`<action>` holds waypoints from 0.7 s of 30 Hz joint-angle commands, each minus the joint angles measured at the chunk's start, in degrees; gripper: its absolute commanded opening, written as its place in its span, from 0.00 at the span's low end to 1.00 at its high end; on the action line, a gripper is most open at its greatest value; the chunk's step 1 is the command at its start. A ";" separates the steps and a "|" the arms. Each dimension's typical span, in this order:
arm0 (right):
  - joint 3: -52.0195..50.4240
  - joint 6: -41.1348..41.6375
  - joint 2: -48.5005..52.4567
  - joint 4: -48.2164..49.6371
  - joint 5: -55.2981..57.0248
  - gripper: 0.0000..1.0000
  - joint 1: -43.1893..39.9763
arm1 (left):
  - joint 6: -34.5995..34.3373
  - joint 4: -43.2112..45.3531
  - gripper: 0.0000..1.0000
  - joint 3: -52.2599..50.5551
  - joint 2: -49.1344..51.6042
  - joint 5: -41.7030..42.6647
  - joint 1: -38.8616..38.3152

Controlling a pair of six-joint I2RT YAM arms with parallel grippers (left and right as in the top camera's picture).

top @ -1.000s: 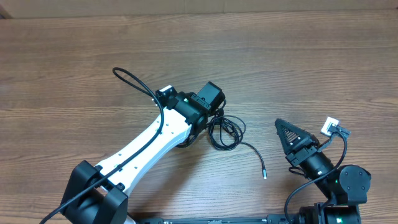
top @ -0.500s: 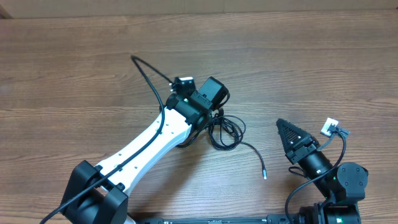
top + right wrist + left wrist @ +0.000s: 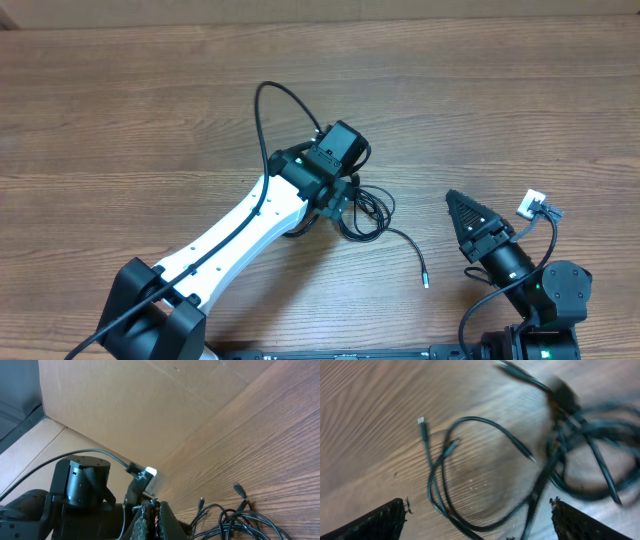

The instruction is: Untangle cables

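Observation:
I keep moving my left gripper toward the bundle [image 3: 373, 212] and close it around the gathered cords [image 3: 534, 497], which run from the looped bundle down between my open fingers.
The cables [image 3: 366, 211] are thin black cords lying in a tangled bundle on the wooden table, with one loose end trailing to a small plug [image 3: 424, 281]. My left gripper [image 3: 477, 504] hangs just above the bundle, open wide. Its two fingertips [image 3: 395, 510] stand either side of looped cords [image 3: 470, 475] and hold nothing. In the overhead view the left wrist [image 3: 325, 170] covers those fingers. My right gripper [image 3: 462, 208] is shut and empty, a short way right of the bundle. In its wrist view the shut gripper [image 3: 155, 507] points towards the cables [image 3: 235, 520].
The white left arm [image 3: 240, 230] runs diagonally from the bottom left, its own thick wire arching above the wrist [image 3: 275, 100]. A cardboard wall [image 3: 150, 405] borders the table's far side. A white connector [image 3: 530, 203] sits on the right arm's wiring.
My left wrist has turned over the bundle and its jaws have opened wider. The arm's own wire loop has swung rightward. The cables and the right arm have not moved.

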 commanded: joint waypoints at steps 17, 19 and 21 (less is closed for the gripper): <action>1.36 -0.28 -0.33 0.33 0.63 0.04 -0.15 | 28.61 4.48 0.93 -8.11 0.22 16.20 0.00; 1.36 -0.28 -0.33 0.33 0.66 0.04 -0.15 | 28.70 5.16 0.94 -8.76 0.22 16.20 0.00; 1.36 -0.28 -0.33 0.33 0.63 0.04 -0.15 | 28.81 6.23 1.00 -9.42 0.22 16.22 0.02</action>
